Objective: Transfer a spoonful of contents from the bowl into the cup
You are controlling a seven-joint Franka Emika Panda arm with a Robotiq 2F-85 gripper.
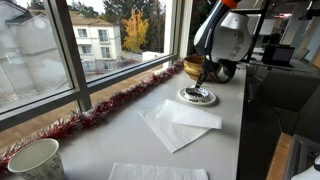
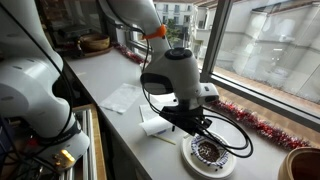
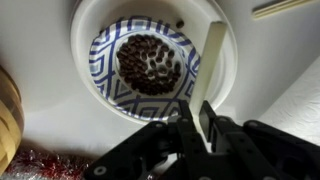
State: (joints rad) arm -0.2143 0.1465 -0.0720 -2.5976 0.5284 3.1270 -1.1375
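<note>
The spoon in the robot's gripper hangs by the bowl's rim (image 3: 192, 92), next to the beans (image 3: 147, 64), so the robot should move it back over the bowl and dip it into the beans.
A blue-patterned bowl (image 3: 108, 60) of dark brown beans sits on a white plate (image 3: 90, 20). It shows in both exterior views (image 1: 197, 96) (image 2: 207, 153). A cream spoon handle (image 3: 211, 55) lies over the bowl's right rim and runs down between my fingers. My gripper (image 3: 195, 125) is shut on the handle, just above the bowl (image 1: 204, 80) (image 2: 200, 132). The spoon's scoop end is not clearly visible. A wooden bowl (image 1: 192, 67) (image 2: 303, 163) stands right beside the plate; its edge shows in the wrist view (image 3: 8, 110).
A white patterned cup (image 1: 35, 160) stands at the far end of the table. White napkins (image 1: 180, 122) (image 2: 125, 97) lie between it and the bowl. Red tinsel (image 1: 110, 105) (image 2: 250, 122) runs along the window sill. A wooden stick (image 3: 285, 8) lies near the plate.
</note>
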